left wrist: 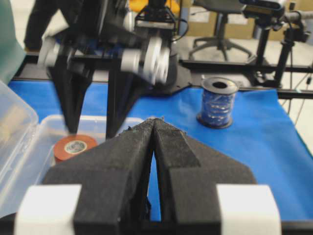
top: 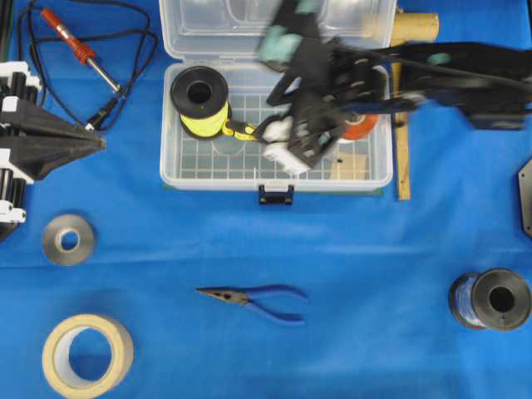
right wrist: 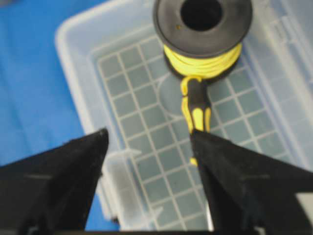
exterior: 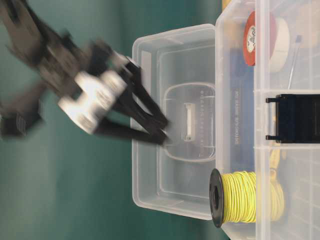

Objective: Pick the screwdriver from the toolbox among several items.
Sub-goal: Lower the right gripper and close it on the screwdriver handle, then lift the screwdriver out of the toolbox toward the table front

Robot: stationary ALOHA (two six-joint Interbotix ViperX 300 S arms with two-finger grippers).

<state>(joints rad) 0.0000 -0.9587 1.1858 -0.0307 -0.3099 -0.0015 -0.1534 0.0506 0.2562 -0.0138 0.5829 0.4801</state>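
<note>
My right gripper is going to lower and close on the screwdriver (top: 241, 130) before it lifts. The screwdriver handle's end (top: 228, 126) shows whole against the black spool, so the screwdriver will come loose and the spool will stay where it is.
The clear toolbox (top: 170, 176) stands open at the back of the blue table. On its gridded floor lies the screwdriver (right wrist: 195, 107), its yellow-and-black handle (top: 241, 130) touching the black spool of yellow wire (top: 201, 101). My right gripper (right wrist: 149, 133) hovers over the box, open and holding nothing. One finger hides the screwdriver's near end. Motion blurs this gripper (top: 281, 141) in the overhead view. The orange-faced tape roll (exterior: 257, 37) sits at the box's right end. My left gripper (top: 101, 143) rests shut at the table's left edge, its tips (left wrist: 154, 122) pressed together.
A red soldering iron (top: 79, 50) with black cord lies back left. Blue-handled pliers (top: 253, 299) lie in front of the box. A grey roll (top: 68, 239), masking tape (top: 87, 356) and a dark spool (top: 490, 299) sit near the front. A wooden block (top: 349, 169) is inside the box.
</note>
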